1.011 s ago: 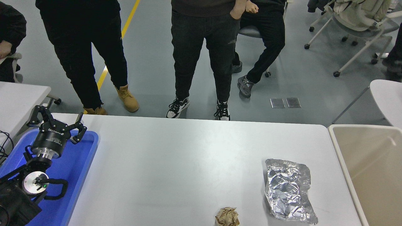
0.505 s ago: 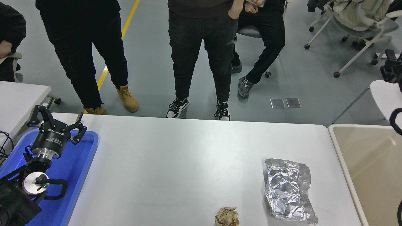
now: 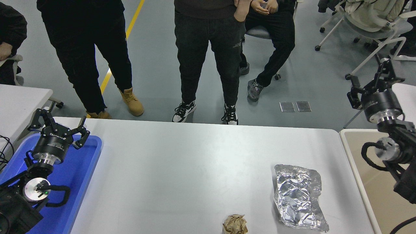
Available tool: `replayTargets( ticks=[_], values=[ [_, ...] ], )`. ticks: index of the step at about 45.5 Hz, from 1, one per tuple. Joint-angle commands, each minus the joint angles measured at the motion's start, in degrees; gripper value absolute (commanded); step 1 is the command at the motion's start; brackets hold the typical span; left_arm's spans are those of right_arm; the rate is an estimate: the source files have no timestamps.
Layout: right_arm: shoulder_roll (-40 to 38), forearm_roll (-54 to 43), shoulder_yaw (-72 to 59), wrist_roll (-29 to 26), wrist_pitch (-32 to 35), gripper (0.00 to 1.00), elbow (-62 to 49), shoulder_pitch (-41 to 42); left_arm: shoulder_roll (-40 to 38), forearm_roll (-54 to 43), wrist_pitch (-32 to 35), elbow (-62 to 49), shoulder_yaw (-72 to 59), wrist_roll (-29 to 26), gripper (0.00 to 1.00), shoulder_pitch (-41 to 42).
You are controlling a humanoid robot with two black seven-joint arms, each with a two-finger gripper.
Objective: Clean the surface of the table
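I should expect empty table surface under the silver foil (image 3: pixel 299 197) when I lift the foil, because its wrinkled middle (image 3: pixel 294 201) is lying low and flat.
The table surface (image 3: pixel 182 169) is a wide white top filling the lower middle of the head view. On it lie a crumpled sheet of silver foil (image 3: pixel 297 198) at the right and a crumpled brown paper ball (image 3: pixel 234 225) at the front edge. My right gripper (image 3: pixel 372 78) hangs open and holds nothing, up at the right edge beyond the table's far right corner and well away from the foil. My left gripper (image 3: pixel 60 121) is parked open over the blue tray (image 3: pixel 81 169) at the lower left.
A beige bin (image 3: pixel 349 152) stands against the table's right end, under my right arm. Small white tables sit at the far left (image 3: pixel 19 100) and far right (image 3: pixel 406 94). Several people (image 3: pixel 208 48) stand or sit along the far side, with wheeled chairs (image 3: pixel 367 22) behind.
My right arm has come into view from the right edge and now stands over the bin with its gripper open. The left arm, foil and paper ball have not moved.
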Motion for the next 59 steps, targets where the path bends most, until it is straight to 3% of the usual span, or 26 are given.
replayTargets(
  ticks=[1, 39, 51, 59],
  values=[
    [1.51, -1.24, -0.36, 0.39, 0.1, 0.99, 0.28, -4.6, 0.0, 0.0, 0.0, 0.0, 0.0, 0.0, 1.0, 0.0],
    [1.69, -0.89, -0.19, 0.3, 0.02, 0.99, 0.9, -6.02, 0.0, 0.0, 0.0, 0.0, 0.0, 0.0, 1.0, 0.0],
    [-3.84, -0.01, -1.32, 0.12, -0.16, 0.99, -0.25, -2.68, 0.0, 0.0, 0.0, 0.0, 0.0, 0.0, 1.0, 0.0],
    [-8.07, 0.08, -10.99, 0.04, 0.01, 0.99, -0.25, 1.1, 0.0, 0.0, 0.0, 0.0, 0.0, 0.0, 1.0, 0.0]
  ],
)
